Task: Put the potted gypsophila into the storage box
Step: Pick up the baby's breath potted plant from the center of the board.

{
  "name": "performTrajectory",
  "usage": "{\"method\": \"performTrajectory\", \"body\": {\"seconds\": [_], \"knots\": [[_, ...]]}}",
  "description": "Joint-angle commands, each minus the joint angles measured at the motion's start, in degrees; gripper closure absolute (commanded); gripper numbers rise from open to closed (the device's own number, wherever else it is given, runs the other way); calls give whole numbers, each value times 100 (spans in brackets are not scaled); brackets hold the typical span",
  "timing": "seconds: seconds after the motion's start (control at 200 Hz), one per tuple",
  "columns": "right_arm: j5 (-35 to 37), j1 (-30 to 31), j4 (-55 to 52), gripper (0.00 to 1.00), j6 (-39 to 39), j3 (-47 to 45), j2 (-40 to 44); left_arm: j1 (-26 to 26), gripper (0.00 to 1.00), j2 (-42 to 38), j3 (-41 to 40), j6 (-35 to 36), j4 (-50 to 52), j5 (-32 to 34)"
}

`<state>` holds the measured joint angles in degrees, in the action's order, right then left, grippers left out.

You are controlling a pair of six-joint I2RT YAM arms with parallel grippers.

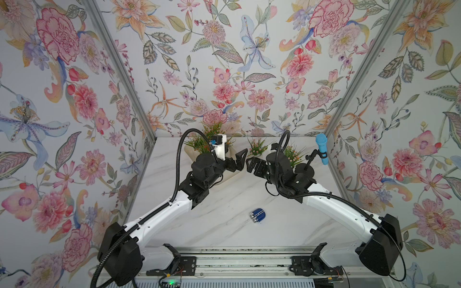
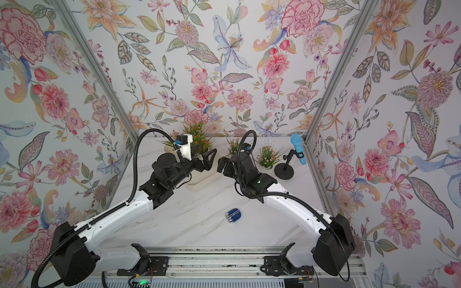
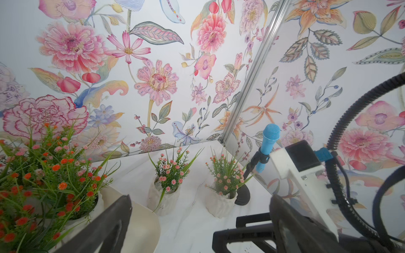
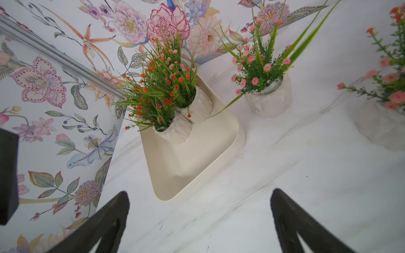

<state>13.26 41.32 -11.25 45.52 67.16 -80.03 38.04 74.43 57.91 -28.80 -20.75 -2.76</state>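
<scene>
My left gripper should move back because it is in the way over the storage box's rim, while my right gripper picks up the pink-flowered pot (image 1: 258,147) next to the box.
The cream storage box (image 4: 197,157) lies at the back left of the table, partly under my left arm (image 1: 199,174). Two potted gypsophila with orange-red flowers (image 4: 175,129) (image 4: 199,107) stand side by side at its far end. Two pink-flowered pots stand on the table to its right (image 1: 257,147) (image 1: 293,155), also in the left wrist view (image 3: 168,192) (image 3: 223,197). My left gripper (image 1: 237,160) hangs open and empty beside the box's right rim (image 3: 142,219). My right gripper (image 1: 253,167) faces it closely, open and empty (image 4: 200,192).
A blue toy microphone (image 1: 321,149) on a black stand (image 1: 304,170) is in the back right corner, just to the right of the right-hand pot. A small blue cylindrical object (image 1: 257,216) lies at front centre. Floral walls close in the table on three sides.
</scene>
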Motion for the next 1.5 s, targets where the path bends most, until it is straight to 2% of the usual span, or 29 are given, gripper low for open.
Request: {"method": "performTrajectory", "body": {"seconds": [0.0,0.12,0.285,0.435,0.56,0.841,1.491], "knots": [[-19,-538,-347,0,145,302,-492,-196,0,69,191,129,208,824],[318,-915,-1174,5,-51,808,-958,-430,0,160,351,-126,636,1243],[-199,-1475,-1528,10,-107,1321,-1567,-486,0,449,869,-114,1343,1094],[-397,-1795,-1606,22,-153,1720,-2156,-482,0,307,442,-661,856,1166],[-675,-1832,-1618,30,-342,2067,-2653,-481,0,98,78,-915,559,1394],[-906,-1816,-1706,45,-617,2680,-3431,-472,0,-123,84,-910,686,2029],[-1062,-1966,-1706,58,-860,3927,-4698,-482,0,431,555,-509,509,2301]]}}
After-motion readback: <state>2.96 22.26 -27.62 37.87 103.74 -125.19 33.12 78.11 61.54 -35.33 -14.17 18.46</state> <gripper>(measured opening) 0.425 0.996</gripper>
